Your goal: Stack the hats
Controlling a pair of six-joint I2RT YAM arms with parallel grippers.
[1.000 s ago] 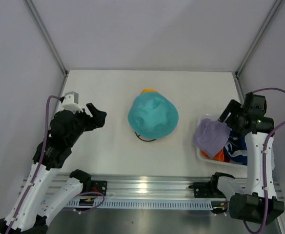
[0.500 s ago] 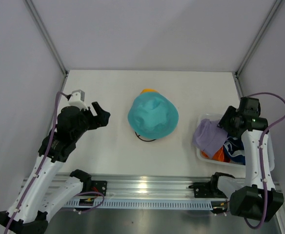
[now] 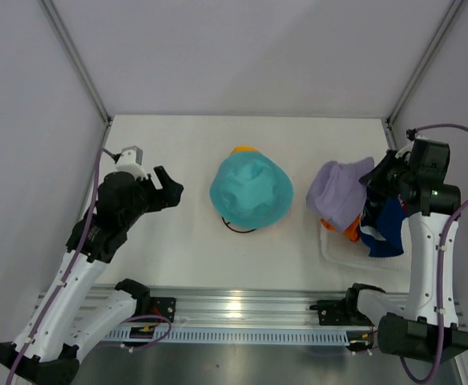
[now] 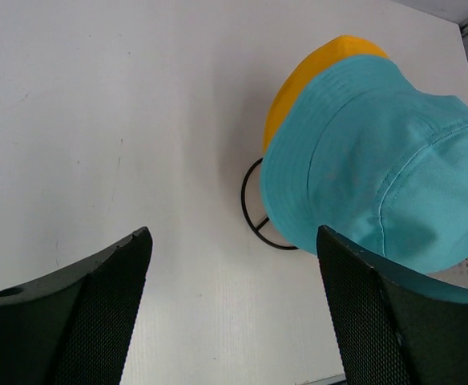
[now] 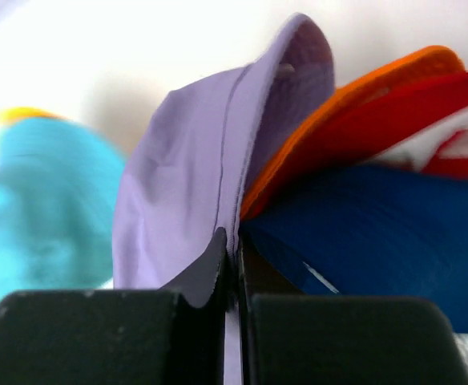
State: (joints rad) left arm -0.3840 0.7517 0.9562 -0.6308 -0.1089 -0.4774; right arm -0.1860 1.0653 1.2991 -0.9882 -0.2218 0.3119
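My right gripper has the navy hat [image 3: 385, 228] hanging bunched up with the lavender hat. It should let both go into the basket and then take only the lavender hat's edge [image 3: 365, 166].
A teal hat [image 3: 252, 192] [image 4: 386, 184] sits on a yellow hat [image 3: 242, 150] [image 4: 314, 76] over the black wire stand [image 4: 254, 208] at the table's centre. My right gripper [image 3: 376, 183] [image 5: 236, 245] is shut on the brim of a lavender hat [image 3: 338, 192] [image 5: 194, 176], held up over the basket's left side. Orange [image 5: 354, 104], red [image 5: 394, 120] and navy [image 3: 385, 224] [image 5: 378, 233] hats hang bunched against it. My left gripper [image 3: 168, 188] [image 4: 232, 273] is open and empty, left of the teal hat and apart from it.
The white mesh basket [image 3: 350, 253] stands at the right near the front edge, its rim showing below the lifted hats. White walls with metal posts close in the table on three sides.
The right gripper closed on the lavender hat's brim and lifted it up and back out of the basket, dragging the other hats with it. The left gripper edged slightly toward the centre.
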